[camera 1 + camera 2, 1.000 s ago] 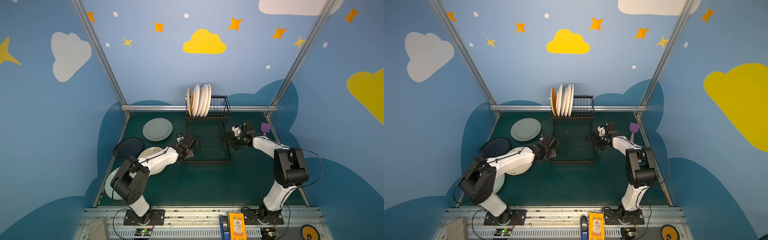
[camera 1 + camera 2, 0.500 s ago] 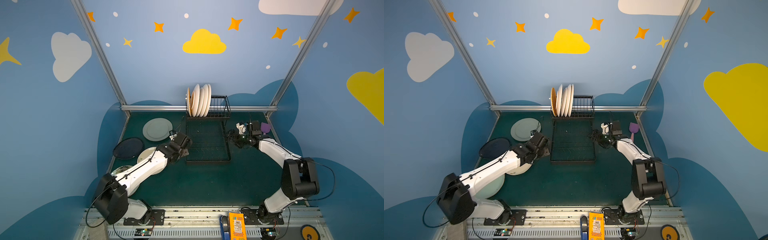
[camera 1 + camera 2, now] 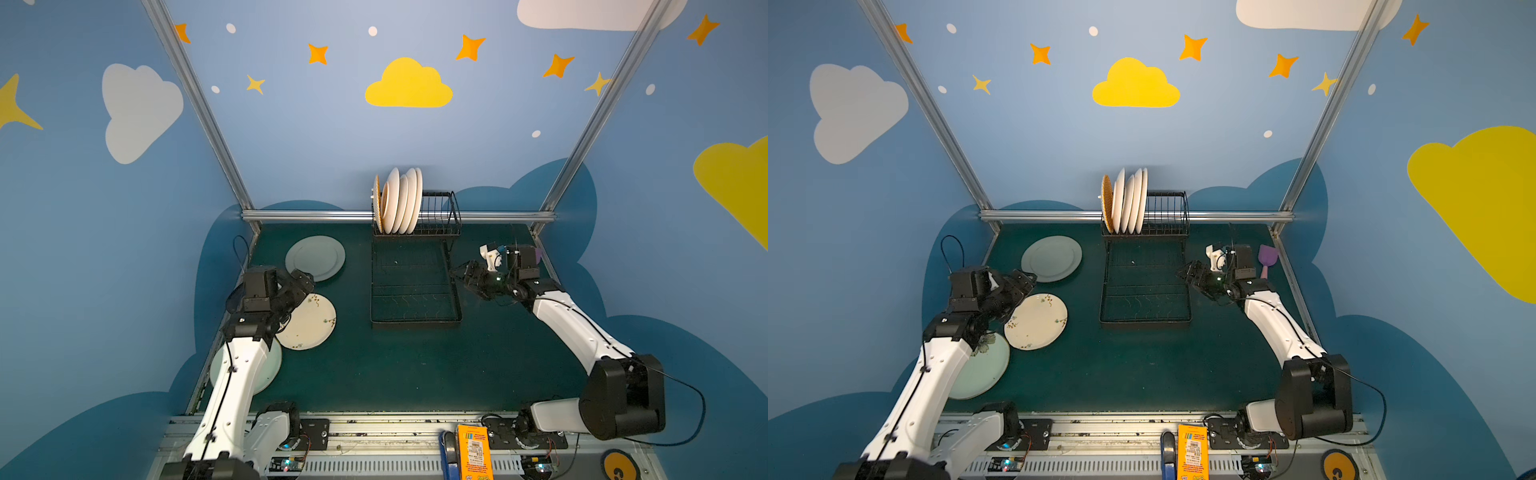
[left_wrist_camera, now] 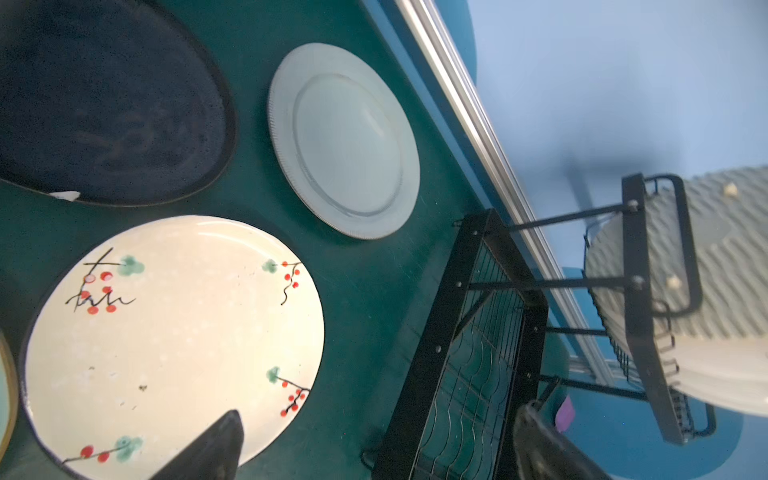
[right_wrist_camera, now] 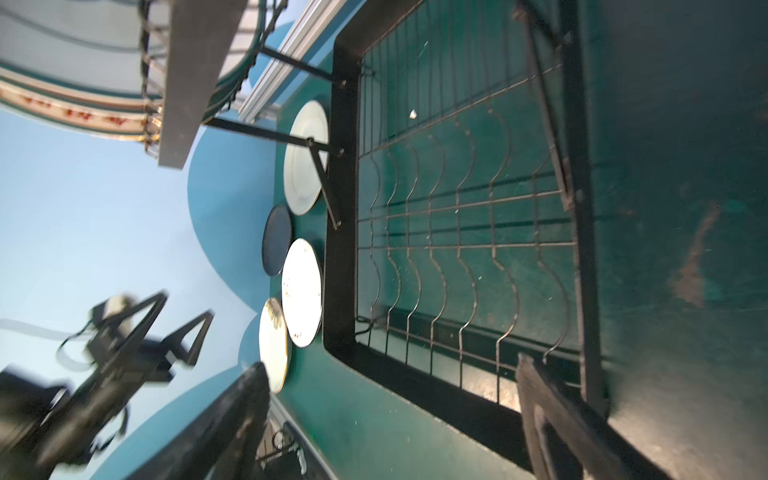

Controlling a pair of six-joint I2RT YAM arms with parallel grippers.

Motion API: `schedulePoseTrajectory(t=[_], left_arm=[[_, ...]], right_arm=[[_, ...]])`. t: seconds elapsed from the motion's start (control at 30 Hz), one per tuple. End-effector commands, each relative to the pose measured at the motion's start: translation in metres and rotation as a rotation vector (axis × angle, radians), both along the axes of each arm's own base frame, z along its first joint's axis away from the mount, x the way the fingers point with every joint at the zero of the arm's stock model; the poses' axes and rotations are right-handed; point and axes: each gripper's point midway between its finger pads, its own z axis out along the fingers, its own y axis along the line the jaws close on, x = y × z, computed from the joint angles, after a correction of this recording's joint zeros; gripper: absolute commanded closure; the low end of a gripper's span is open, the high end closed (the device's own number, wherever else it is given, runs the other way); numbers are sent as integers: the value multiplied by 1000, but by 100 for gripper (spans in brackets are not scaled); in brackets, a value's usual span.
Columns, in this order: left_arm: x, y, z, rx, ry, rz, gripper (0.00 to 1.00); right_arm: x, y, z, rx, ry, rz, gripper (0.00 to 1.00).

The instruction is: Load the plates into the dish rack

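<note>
The grey-green plate (image 3: 316, 256) is lying clear of the navy plate, so I should keep moving my left gripper with open fingers until they straddle the grey-green plate's near edge (image 4: 358, 229).
The black wire dish rack (image 3: 415, 309) stands mid-table, its raised basket at the back holding several cream and white plates (image 3: 401, 201) on edge. Left of it lie a grey-green plate (image 3: 315, 257), a cream plate with red berry sprigs (image 3: 309, 322) and a mint plate (image 3: 266, 370) partly under my left arm. The navy plate (image 4: 104, 104) shows in the left wrist view. My left gripper (image 3: 305, 277) hangs open and empty between the grey-green and cream plates. My right gripper (image 3: 461, 274) is open and empty at the rack's right edge, over the tray wires (image 5: 457, 232).
A purple spatula (image 3: 1266, 257) lies by the right wall behind my right wrist. An aluminium rail (image 3: 311, 215) runs along the back of the mat. An orange box (image 3: 473, 453) sits on the front frame between the arm bases.
My left gripper has drawn back leftward from the rack's left edge to above the loose plates, and its jaws have opened. The right gripper stays by the rack while its elbow has dropped outward.
</note>
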Motion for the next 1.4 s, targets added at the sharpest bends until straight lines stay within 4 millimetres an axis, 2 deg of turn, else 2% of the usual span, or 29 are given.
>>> schedulePoseTrajectory(t=[0.0,0.1,0.2,0.37,0.43,0.57,0.8,1.2,1.37], left_arm=[[31,-3,-1,-136,-71,-109,0],[60,19,-22,-136,-47,-80,0],[87,27,-34,-141,-22,-136,0],[116,43,-74,-164,56,-159,5],[125,46,-83,-180,51,-157,8],[133,52,-99,-179,65,-148,12],[134,59,-121,-153,123,-137,16],[149,61,-133,-180,91,-129,21],[158,61,-138,-203,71,-121,26]], right_arm=[[-21,13,2,11,5,76,9],[-30,20,4,23,-1,108,9],[-35,24,2,37,-3,133,9],[-40,28,-3,53,6,153,9],[-42,29,-4,59,10,161,9],[-42,32,-6,76,11,180,9],[-43,36,-8,100,22,198,9],[-47,38,-14,120,48,208,9],[-48,38,-16,124,56,207,9]])
